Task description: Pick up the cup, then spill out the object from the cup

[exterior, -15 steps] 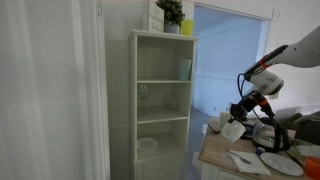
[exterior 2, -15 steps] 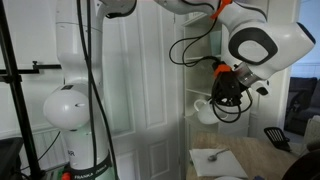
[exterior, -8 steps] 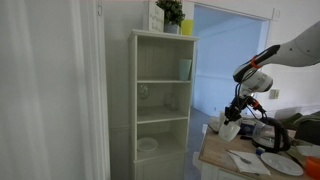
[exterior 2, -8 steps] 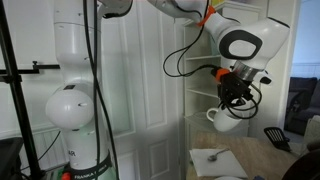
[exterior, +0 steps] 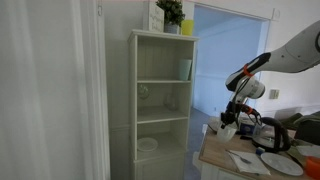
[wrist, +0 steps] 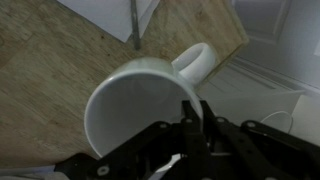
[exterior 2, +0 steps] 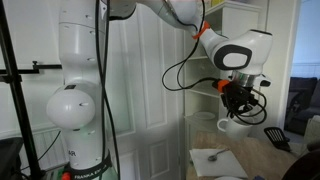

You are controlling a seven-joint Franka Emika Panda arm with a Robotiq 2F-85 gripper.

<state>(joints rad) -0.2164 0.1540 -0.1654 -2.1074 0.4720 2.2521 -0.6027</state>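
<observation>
I should keep lowering the white cup [exterior 2: 236, 127] with my gripper, since the cup is upright and there is clear wood [exterior 2: 248, 153] next to the white sheet. I should let go there once the cup's base rests.
My gripper [wrist: 195, 118] is shut on the rim of the white cup [wrist: 135, 105], one finger inside and one outside. The cup hangs under the gripper [exterior 2: 235, 106] just above the wooden table [exterior 2: 262, 160], and its handle [wrist: 195, 62] points away from me. In both exterior views the cup [exterior: 229, 130] [exterior 2: 232, 125] is close to the table's far end. What I see of the cup's inside in the wrist view is plain white, and my fingers hide its lower part.
A white sheet with a utensil [exterior 2: 212, 157] lies on the table [exterior: 215, 152] below the cup. A white plate [exterior: 277, 163] and a black spatula [exterior 2: 275, 135] lie farther along. A white shelf unit [exterior: 160, 100] with a pale green tumbler [exterior: 185, 69] and a saucer [exterior: 147, 144] stands beside the table.
My gripper has come down toward the table with the cup still in it. The cup has turned from tilted to more upright.
</observation>
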